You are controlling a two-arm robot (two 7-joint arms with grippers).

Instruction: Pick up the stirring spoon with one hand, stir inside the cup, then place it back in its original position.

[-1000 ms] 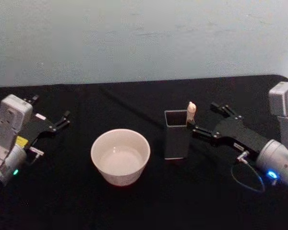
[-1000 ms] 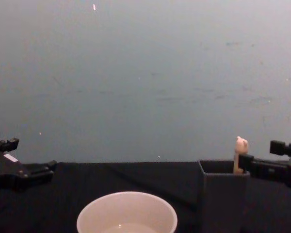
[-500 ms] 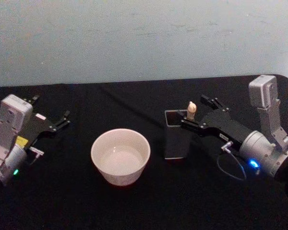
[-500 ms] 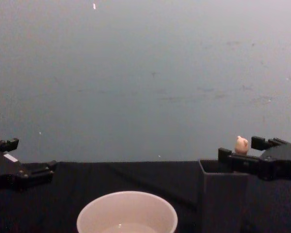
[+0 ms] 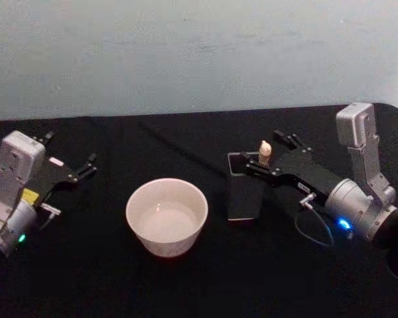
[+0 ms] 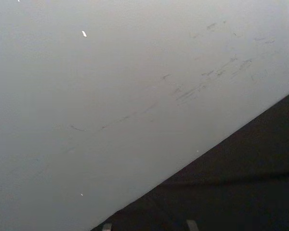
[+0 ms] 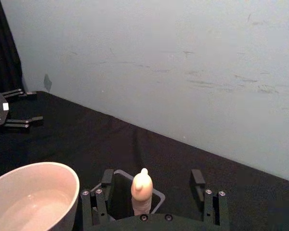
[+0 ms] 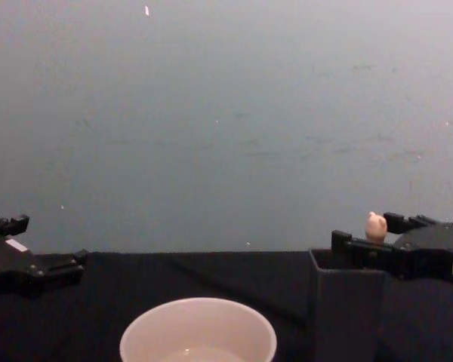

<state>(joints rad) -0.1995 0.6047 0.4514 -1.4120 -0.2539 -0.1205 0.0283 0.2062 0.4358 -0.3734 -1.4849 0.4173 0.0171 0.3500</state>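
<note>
My gripper will lift the stirring spoon a long way before the stirring spoon's hidden bowl comes clear, because only the cream knob (image 8: 376, 227) is at the top of the tall holder (image 8: 348, 309).
The stirring spoon (image 5: 265, 152) stands upright in the dark grey square holder (image 5: 242, 189), its cream knob (image 8: 375, 225) sticking out above the rim. My right gripper (image 5: 268, 154) is open and level with that knob, one finger on each side of the handle. In the right wrist view the spoon (image 7: 141, 190) rises between the two fingers (image 7: 98, 198), nearer that one, and neither touches it. The cream-white bowl (image 5: 166, 215) sits left of the holder. My left gripper (image 5: 71, 170) rests open at the far left.
A black cloth (image 5: 186, 285) covers the table, and a pale blue-grey wall (image 5: 199, 53) stands right behind it. A thin cable loop (image 5: 312, 228) hangs under my right wrist. There is free cloth between the bowl and the left gripper (image 8: 30, 264).
My right gripper has moved left and forward over the holder, from beside the spoon to straddling its handle. The spoon, bowl and left arm have not moved.
</note>
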